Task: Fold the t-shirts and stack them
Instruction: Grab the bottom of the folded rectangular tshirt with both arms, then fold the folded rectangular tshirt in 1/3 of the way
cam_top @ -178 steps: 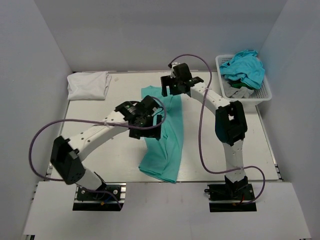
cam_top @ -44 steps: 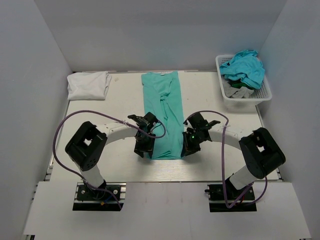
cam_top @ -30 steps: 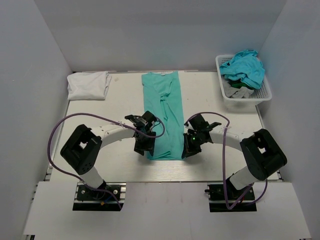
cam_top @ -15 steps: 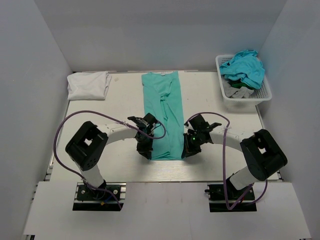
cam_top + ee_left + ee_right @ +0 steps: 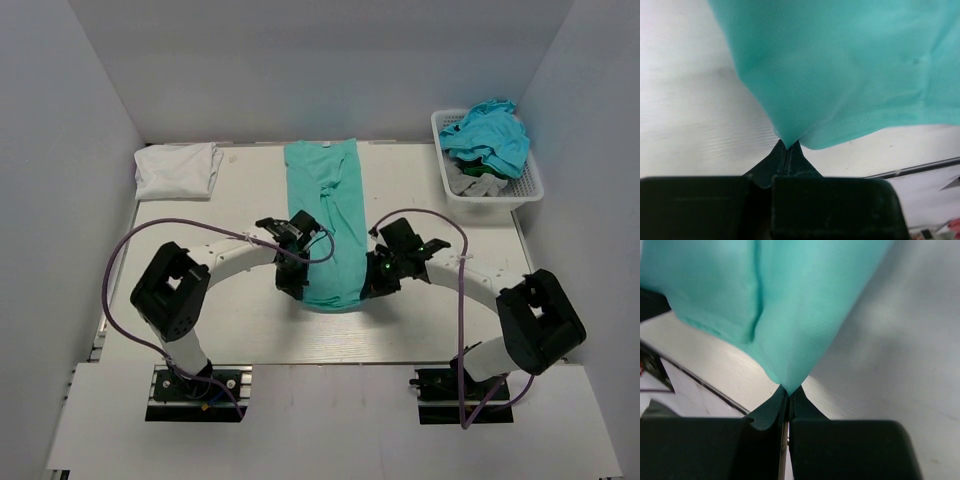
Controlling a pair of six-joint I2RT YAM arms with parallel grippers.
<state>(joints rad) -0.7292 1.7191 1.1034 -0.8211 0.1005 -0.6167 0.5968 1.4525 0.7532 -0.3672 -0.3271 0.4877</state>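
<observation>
I can see the near hem (image 5: pixel 333 307) square across the mint-green t-shirt; my right gripper should go on folding its corner over before it releases it on the t-shirt's far half (image 5: pixel 342 180).
A mint-green t-shirt (image 5: pixel 328 215), folded into a long strip, lies down the middle of the table. My left gripper (image 5: pixel 297 290) is shut on its near left corner (image 5: pixel 786 140). My right gripper (image 5: pixel 372 288) is shut on its near right corner (image 5: pixel 788 382). Both corners are lifted off the table, and the near hem (image 5: pixel 330 303) sags between them. A folded white t-shirt (image 5: pixel 178 170) lies at the back left. Turquoise-blue t-shirts (image 5: pixel 487 133) are heaped in the basket at the back right.
The white mesh basket (image 5: pixel 524 190) stands at the back right corner. Grey walls close in the table on the left, back and right. Purple cables loop from both arms over the near table.
My left gripper has shut on the shirt's near left corner. Both grippers have risen and moved slightly away from the near edge, lifting the near hem.
</observation>
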